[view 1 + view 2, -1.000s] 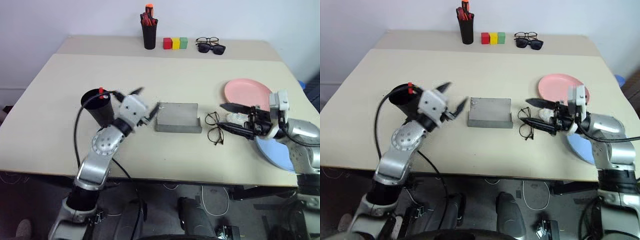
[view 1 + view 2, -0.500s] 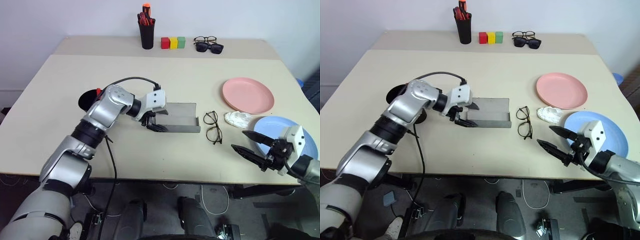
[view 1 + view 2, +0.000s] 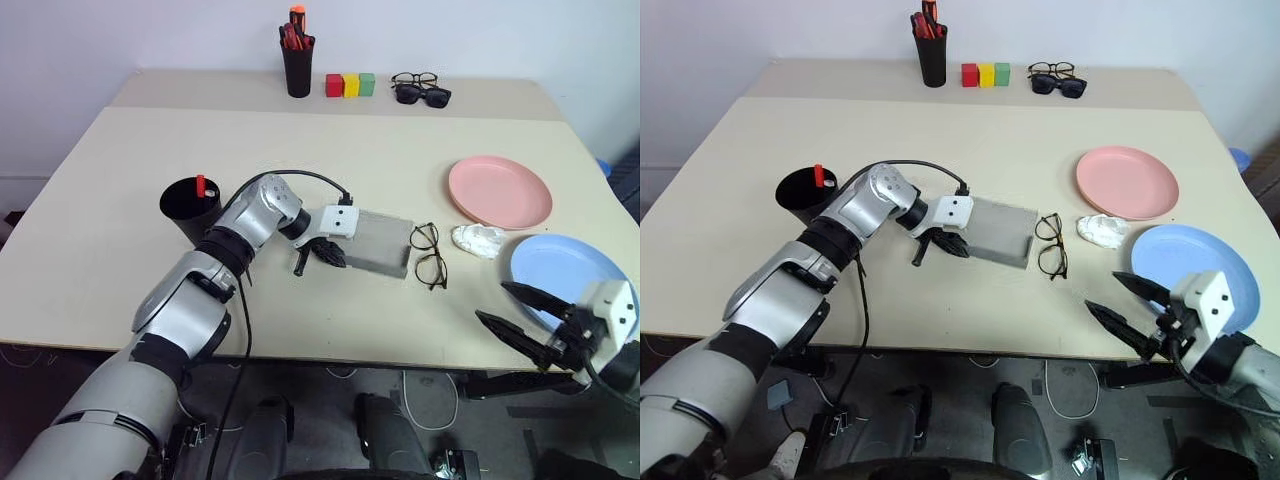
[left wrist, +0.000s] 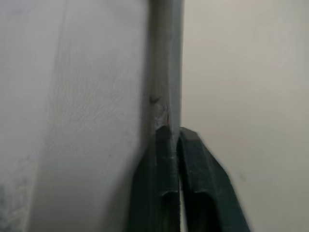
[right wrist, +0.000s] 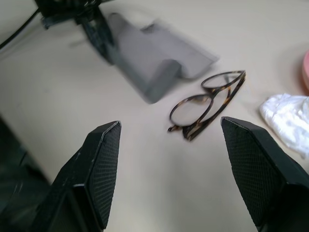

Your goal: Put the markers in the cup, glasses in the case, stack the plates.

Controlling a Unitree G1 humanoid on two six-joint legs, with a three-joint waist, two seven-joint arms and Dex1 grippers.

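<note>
I expect the glasses [image 3: 429, 256] to stay compact and fit inside the case's trough when I carry them over, because the temples [image 5: 219, 107] are folded along the lenses.
The grey case [image 3: 380, 241] lies mid-table, skewed, its lid open. My left gripper [image 3: 321, 254] is shut, its tips touching the case's left end; in the left wrist view the fingers [image 4: 164, 183] press together against the case's edge [image 4: 166, 72]. The tortoiseshell-framed glasses [image 3: 428, 256] lie on the table just right of the case. A red-capped marker [image 3: 200, 186] stands in the black cup [image 3: 189, 209]. The pink plate [image 3: 500, 190] and the blue plate [image 3: 562, 272] lie apart at the right. My right gripper [image 3: 492, 302] hangs open near the front edge, beside the blue plate.
A crumpled white wad [image 3: 478, 239] lies between the plates. At the back stand a black pen holder [image 3: 297, 62], coloured blocks [image 3: 350, 85], and sunglasses with other spectacles [image 3: 421, 90]. A black cable [image 3: 290, 176] loops over my left arm.
My left gripper swung from the cup to the case's left end and shut; the case turned askew and its lid stayed open. My right gripper drew back from the glasses to the front edge.
</note>
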